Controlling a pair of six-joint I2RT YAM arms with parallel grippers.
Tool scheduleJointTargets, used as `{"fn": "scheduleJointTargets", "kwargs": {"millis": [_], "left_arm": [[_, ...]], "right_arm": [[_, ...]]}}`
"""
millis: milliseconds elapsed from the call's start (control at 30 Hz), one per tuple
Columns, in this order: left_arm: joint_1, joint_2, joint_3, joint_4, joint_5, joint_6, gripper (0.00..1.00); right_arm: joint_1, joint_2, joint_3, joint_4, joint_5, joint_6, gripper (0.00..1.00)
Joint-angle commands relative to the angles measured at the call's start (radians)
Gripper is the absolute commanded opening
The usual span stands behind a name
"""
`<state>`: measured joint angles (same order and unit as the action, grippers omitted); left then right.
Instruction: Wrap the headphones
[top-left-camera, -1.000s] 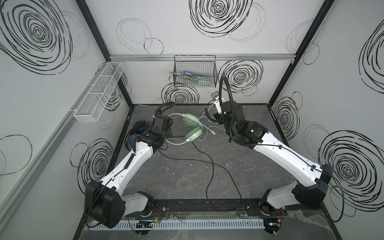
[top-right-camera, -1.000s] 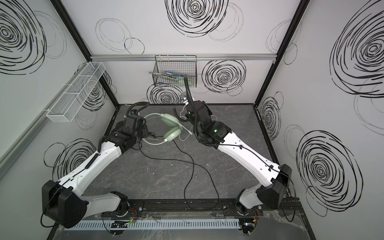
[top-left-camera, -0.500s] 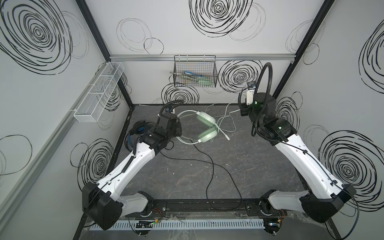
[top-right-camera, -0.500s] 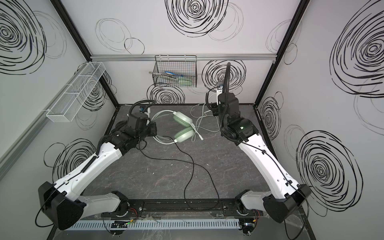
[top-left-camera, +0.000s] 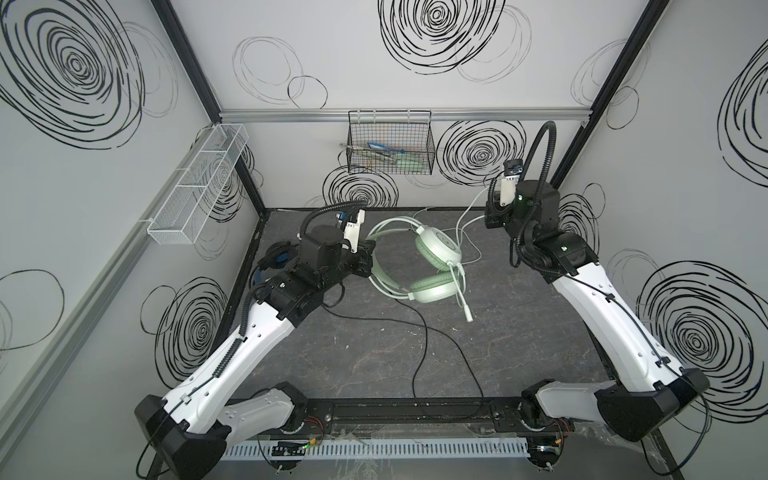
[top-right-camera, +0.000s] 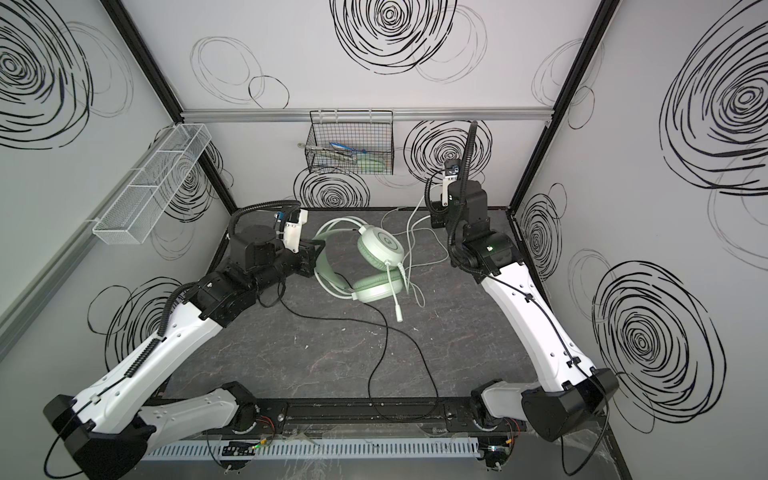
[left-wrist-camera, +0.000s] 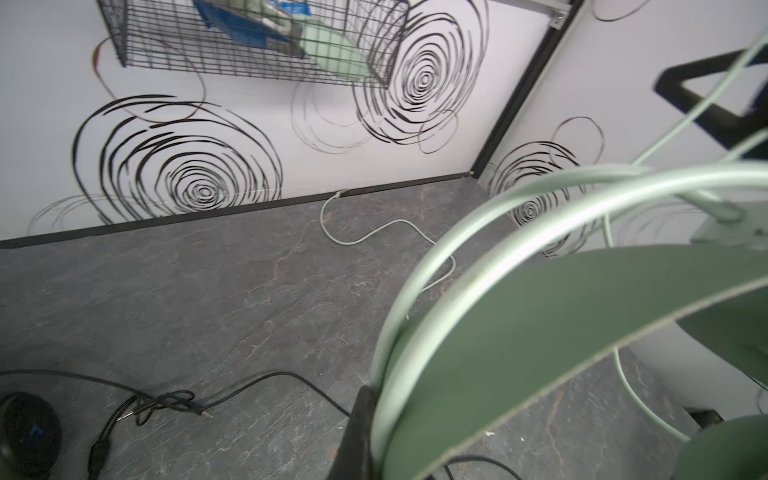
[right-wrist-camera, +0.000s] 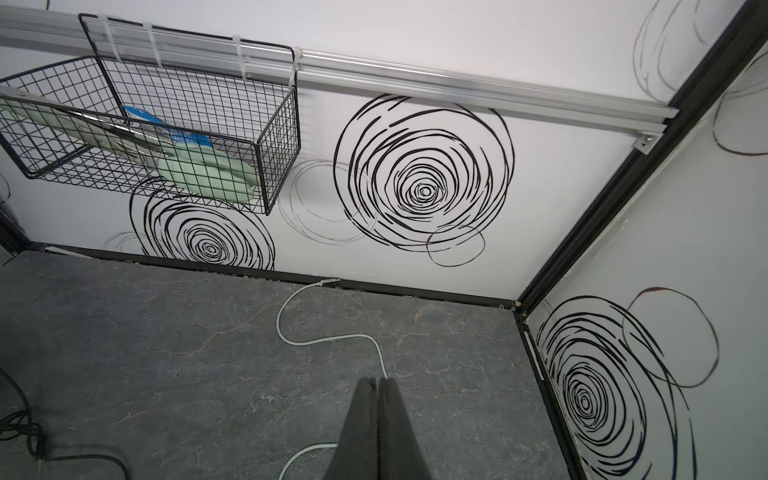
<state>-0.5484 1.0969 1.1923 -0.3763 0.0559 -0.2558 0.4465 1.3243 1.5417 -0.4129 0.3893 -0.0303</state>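
The headphones (top-left-camera: 438, 248) are over the middle of the table, so next I pull them back toward my base with my left gripper to make room before my right gripper takes the white cord across behind them (top-left-camera: 436, 209).
The mint-green headphones (top-left-camera: 436, 249) (top-right-camera: 380, 249) are held in the air above the back middle of the table, boom mic (top-left-camera: 463, 299) pointing forward. My left gripper (top-left-camera: 366, 261) (left-wrist-camera: 372, 415) is shut on their headband (left-wrist-camera: 540, 324), which takes up the right part of the left wrist view. Their white cord (top-left-camera: 467, 216) rises to my right gripper (top-left-camera: 493, 217) (right-wrist-camera: 378, 380), which is shut on it near the back right corner. Its plug end (right-wrist-camera: 328, 282) lies by the back wall. The black headphones (top-left-camera: 276, 259) (left-wrist-camera: 25, 428) lie behind my left arm, mostly hidden. Their black cord (top-left-camera: 419, 345) trails forward.
A black wire basket (top-left-camera: 390, 151) holding a few items hangs on the back wall. A white mesh shelf (top-left-camera: 199, 187) is fixed to the left wall. The black cord loops across the table (top-left-camera: 374, 374) down to the front rail (top-left-camera: 449, 405).
My right gripper has swung from beside the mint headphones to the back right, drawing the white cord out. My left gripper has carried the headset a little to the right.
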Motion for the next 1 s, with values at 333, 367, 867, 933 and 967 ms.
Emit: {"fn": "scheduleJointTargets", "kwargs": {"millis": [333,367,867,933,967], "left_arm": [[-0.023,-0.084,-0.091,-0.016,0.106,0.145,0.00],[-0.034,-0.079,-0.092,-0.028,0.086,0.156,0.00],[-0.193,-0.082,-0.081,-0.017,-0.012,0.250,0.00],[-0.241,-0.066,-0.066,-0.020,-0.022,0.254,0.00],[-0.266,-0.060,-0.063,-0.017,-0.026,0.256,0.00]], "right_arm": [[0.014,0.055,0.153,0.049,0.085,-0.108,0.00],[0.018,0.053,0.153,0.056,0.095,-0.120,0.00],[0.053,0.114,0.276,0.054,0.110,-0.133,0.00],[0.057,0.129,0.272,0.044,0.094,-0.111,0.00],[0.059,0.138,0.270,0.038,0.086,-0.100,0.00]]}}
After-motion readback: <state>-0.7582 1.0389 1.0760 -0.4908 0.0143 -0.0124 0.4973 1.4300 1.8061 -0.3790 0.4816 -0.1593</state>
